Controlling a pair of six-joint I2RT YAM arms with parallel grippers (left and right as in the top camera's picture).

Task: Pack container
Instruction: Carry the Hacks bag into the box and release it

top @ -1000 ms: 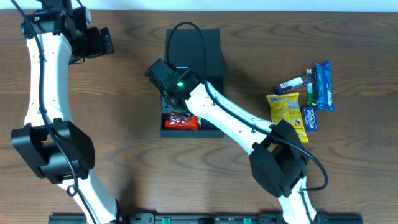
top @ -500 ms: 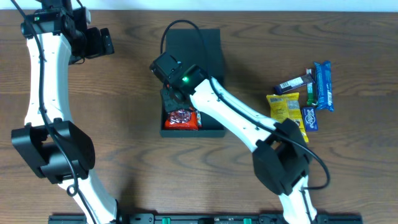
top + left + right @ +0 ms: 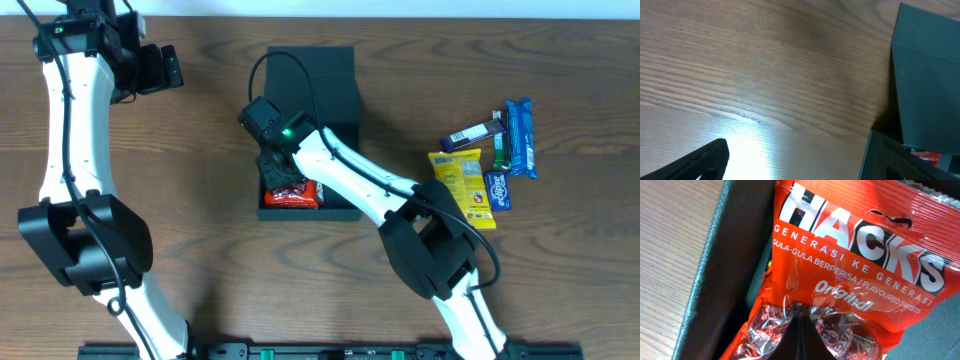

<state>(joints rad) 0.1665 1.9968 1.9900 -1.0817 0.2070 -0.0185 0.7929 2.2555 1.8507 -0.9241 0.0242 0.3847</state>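
Observation:
The Hacks candy bag (image 3: 291,197) lies along the left side of the container. Next, my right gripper pushes the bag's inner edge (image 3: 316,196) toward the container's side before it packs the yellow packet.
The dark teal container (image 3: 340,125) sits mid-table with its flap lid (image 3: 312,75) open at the back. A red Hacks candy bag (image 3: 292,196) lies in the container's front part. My right gripper (image 3: 278,172) is inside the container, shut on the clear end of the bag (image 3: 801,311). In the right wrist view the bag (image 3: 855,265) lies against the container's left wall (image 3: 722,270). My left gripper (image 3: 165,68) is open and empty at the far left. Its wrist view (image 3: 795,170) shows bare table and the container's corner (image 3: 925,75).
Several snack packets lie at the right: a yellow one (image 3: 459,178), a dark bar (image 3: 473,132), a long blue one (image 3: 520,135) and a small blue one (image 3: 498,190). The right arm's cable loops over the lid.
My right gripper has moved a little toward the container's front, down onto the red bag, and its wrist has turned. The left arm has not moved.

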